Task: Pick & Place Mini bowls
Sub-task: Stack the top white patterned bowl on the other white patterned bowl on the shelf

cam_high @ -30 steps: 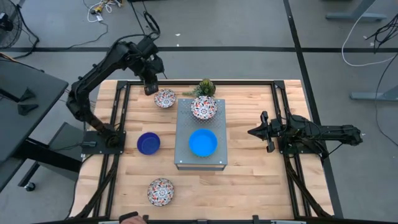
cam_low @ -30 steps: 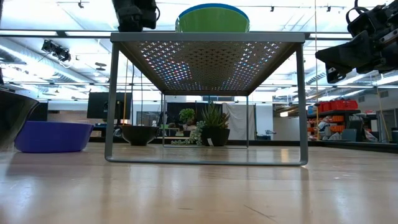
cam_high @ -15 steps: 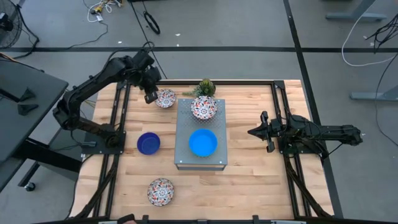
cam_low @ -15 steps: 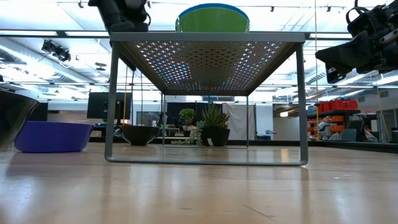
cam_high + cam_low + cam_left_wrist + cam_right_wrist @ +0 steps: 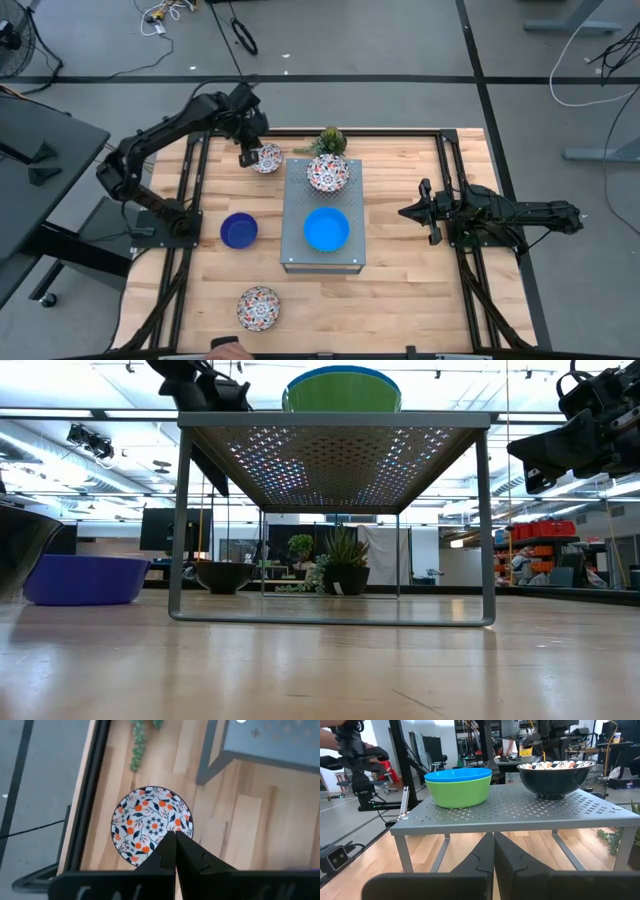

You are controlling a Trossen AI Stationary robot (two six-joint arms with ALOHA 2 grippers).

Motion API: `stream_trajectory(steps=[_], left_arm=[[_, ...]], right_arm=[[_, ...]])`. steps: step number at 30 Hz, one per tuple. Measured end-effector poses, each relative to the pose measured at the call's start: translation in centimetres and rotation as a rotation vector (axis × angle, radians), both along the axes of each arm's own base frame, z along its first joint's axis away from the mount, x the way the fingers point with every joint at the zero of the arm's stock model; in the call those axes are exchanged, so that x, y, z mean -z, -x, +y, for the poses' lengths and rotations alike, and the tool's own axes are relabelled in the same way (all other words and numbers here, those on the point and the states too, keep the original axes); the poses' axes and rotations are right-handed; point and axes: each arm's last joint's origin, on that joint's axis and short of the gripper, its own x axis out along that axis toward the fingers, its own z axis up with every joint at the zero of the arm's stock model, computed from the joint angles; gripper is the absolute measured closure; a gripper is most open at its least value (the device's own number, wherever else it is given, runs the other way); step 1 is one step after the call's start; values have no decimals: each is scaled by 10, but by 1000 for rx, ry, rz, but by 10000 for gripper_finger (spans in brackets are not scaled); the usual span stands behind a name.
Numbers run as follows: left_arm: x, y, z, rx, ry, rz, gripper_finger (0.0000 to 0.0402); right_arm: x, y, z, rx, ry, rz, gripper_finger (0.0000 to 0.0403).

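Observation:
Open wood lies between the far floral bowl's rim and the dark blue bowl, so the robot's left gripper should keep going down toward that rim until its fingers open there.
A floral mini bowl rests on its base on the wood at the far left. My left gripper hangs above its rim, shut and empty, and touches nothing. A second floral bowl stands on the grey perforated box. Beside it a light blue bowl sits nested in a green one. A dark blue bowl and a third floral bowl stand on the table. My right gripper waits shut at the right, level.
A small spiky plant stands at the far edge behind the box. Black frame rails run along the table's left and right sides. Bare wood lies between the box and my right arm.
My left gripper has come down toward the far-left floral bowl, moving a little toward the near edge and the bowl. It has stayed shut. No bowl has moved.

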Motion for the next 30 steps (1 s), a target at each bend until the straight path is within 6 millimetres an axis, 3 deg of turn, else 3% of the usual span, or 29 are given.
stream_trajectory(steps=[14,25,30], left_arm=[[25,-12,1,230,23,145,399],[42,-17,0,241,94,236,398],[43,-19,-1,247,98,238,369]], right_arm=[[0,0,0,1,0,0,392],[0,0,0,0,0,0,392],[0,0,0,1,0,-1,392]])
